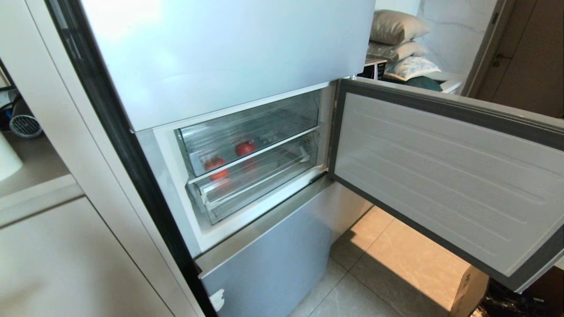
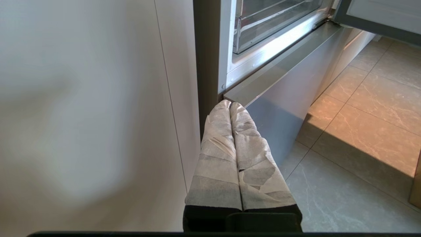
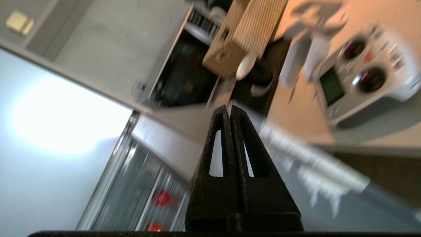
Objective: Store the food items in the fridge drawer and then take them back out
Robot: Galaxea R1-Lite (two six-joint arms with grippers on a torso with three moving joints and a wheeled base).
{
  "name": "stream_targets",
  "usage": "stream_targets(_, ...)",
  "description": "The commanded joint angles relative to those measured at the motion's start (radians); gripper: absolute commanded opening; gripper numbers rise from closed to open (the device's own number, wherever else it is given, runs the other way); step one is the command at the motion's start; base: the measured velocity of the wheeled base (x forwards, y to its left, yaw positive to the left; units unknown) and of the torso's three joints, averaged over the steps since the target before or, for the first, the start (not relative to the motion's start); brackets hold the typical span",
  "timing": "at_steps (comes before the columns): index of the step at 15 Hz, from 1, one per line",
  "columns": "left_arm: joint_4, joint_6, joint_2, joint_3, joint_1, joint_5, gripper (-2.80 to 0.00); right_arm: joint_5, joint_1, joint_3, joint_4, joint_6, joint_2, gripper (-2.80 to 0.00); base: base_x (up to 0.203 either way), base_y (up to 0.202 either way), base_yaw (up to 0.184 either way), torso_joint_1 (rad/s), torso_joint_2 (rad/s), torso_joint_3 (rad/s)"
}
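My right gripper needs to go behind the door's free edge (image 1: 540, 266) and swing the door closed, because the fridge drawer is pushed in and the fridge door wide open (image 1: 444, 169).
Two red food items (image 1: 245, 148) (image 1: 214, 164) show through the clear drawer fronts in the open fridge compartment. A shallow clear fridge drawer (image 1: 264, 171) with a bit of white tape at its right front corner sits pushed in under a deeper clear bin (image 1: 246, 123). I cannot tell which of the two the fruits lie in. My right gripper (image 3: 229, 107) is shut and empty, out in front of the fridge and outside the head view. Its wrist view shows the fruits (image 3: 161, 197) blurred behind the clear fronts. My left gripper (image 2: 230, 104), fingers wrapped in white tape, hangs shut and empty by the fridge's lower front.
The open fridge door (image 1: 440, 176) juts out to the right over the tiled floor. A cardboard box (image 1: 467, 290) stands under its far end. White cabinets (image 1: 66, 255) flank the fridge on the left. In the right wrist view a counter holds a white appliance (image 3: 361, 75) and a woven basket (image 3: 246, 29).
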State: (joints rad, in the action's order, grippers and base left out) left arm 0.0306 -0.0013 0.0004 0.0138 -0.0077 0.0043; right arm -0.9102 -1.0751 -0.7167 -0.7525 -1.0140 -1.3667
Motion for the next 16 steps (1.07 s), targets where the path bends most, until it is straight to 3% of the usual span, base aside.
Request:
stream_targets(1,0.0,0.0,0.0,0.0,0.0,0.0,-2.8,0.077,-0.043,0.011,-0.051,-0.005,0.05,-2.8,0.0,0.0,0.0,0.0,0.0,0.0)
stream_targets(3,0.0,0.0,0.0,0.0,0.0,0.0,-2.8,0.148,-0.068,0.026,-0.115,-0.003,0.049,-2.8,0.0,0.0,0.0,0.0,0.0,0.0)
stream_targets(7,0.0,0.0,0.0,0.0,0.0,0.0,-2.8,0.167,-0.066,-0.004,-0.166,-0.01,0.0,-2.8,0.0,0.0,0.0,0.0,0.0,0.0)
stream_targets(11,0.0,0.0,0.0,0.0,0.0,0.0,-2.8,0.403,-0.05,-0.034,-0.164,0.053,-0.172,-2.8,0.0,0.0,0.0,0.0,0.0,0.0)
stream_targets(12,0.0,0.0,0.0,0.0,0.0,0.0,-2.8,0.424,-0.044,-0.027,-0.163,0.074,-0.214,-2.8,0.0,0.0,0.0,0.0,0.0,0.0)
stream_targets(16,0.0,0.0,0.0,0.0,0.0,0.0,-2.8,0.443,0.157,0.028,-0.16,0.132,-0.294,-2.8,0.0,0.0,0.0,0.0,0.0,0.0)
